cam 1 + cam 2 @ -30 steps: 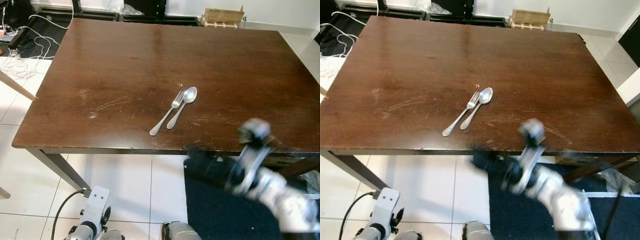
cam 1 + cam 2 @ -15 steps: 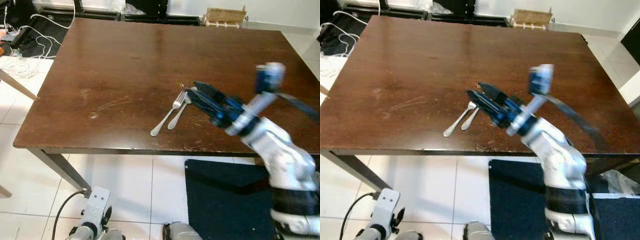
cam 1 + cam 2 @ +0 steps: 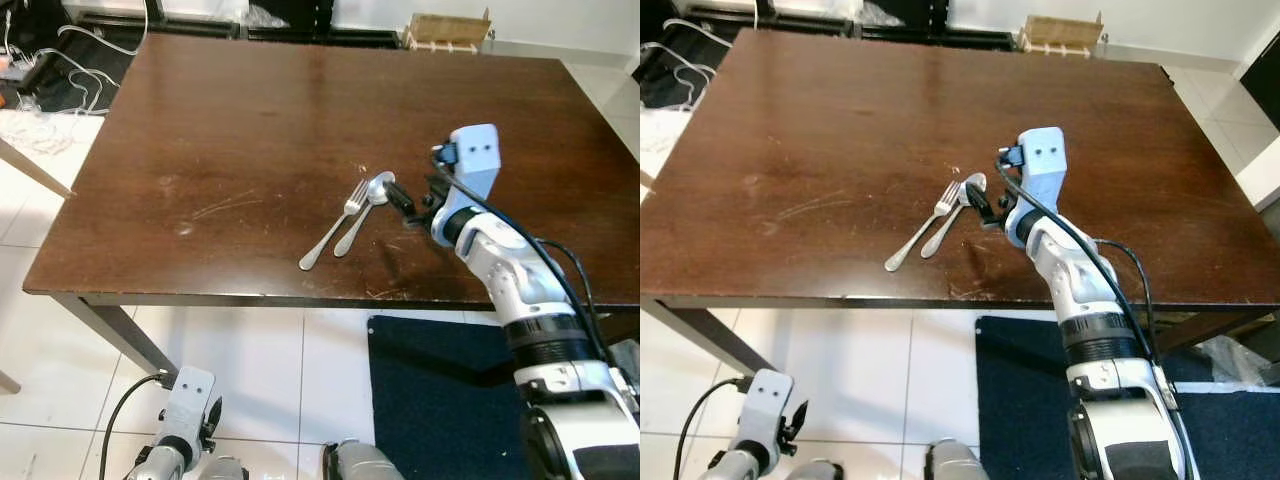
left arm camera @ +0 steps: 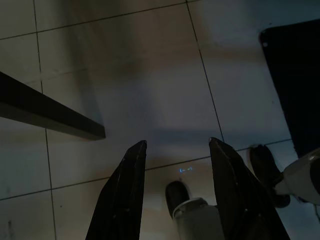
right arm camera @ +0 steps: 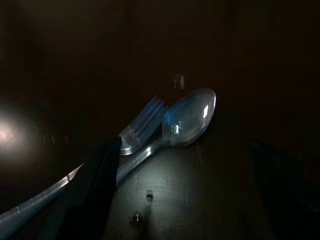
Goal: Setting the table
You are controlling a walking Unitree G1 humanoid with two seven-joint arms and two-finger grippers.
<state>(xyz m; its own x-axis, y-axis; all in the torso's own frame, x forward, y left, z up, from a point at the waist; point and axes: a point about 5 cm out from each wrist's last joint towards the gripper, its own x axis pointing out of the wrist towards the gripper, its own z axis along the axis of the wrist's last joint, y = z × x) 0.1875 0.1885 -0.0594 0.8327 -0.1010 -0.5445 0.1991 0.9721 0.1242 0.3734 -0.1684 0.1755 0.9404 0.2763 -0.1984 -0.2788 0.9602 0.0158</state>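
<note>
A gap shows (image 3: 336,239) between the handles, so the spoon (image 3: 362,218) should come away on its own when I lift it, and the fork will stay in place.
A silver fork (image 3: 335,228) and a silver spoon (image 3: 364,209) lie side by side on the dark wooden table (image 3: 250,120), handles slanting toward its near edge. My right gripper (image 3: 405,200) is low over the table, just right of the spoon's bowl. It is open. In the right wrist view the spoon (image 5: 185,122) and fork (image 5: 142,125) lie just ahead of the spread black fingers (image 5: 97,185). My left gripper (image 4: 177,145) hangs idle below the table, open over the tiled floor.
A cardboard box (image 3: 447,30) sits on the floor beyond the table's far edge. White cables (image 3: 60,80) lie on the floor at the far left. A dark mat (image 3: 440,400) covers the floor beside the near edge. A table leg (image 3: 120,335) stands at the near left.
My right arm swung in from the near table edge over the table. Its open gripper now sits beside the spoon's bowl. Fork and spoon have not moved.
</note>
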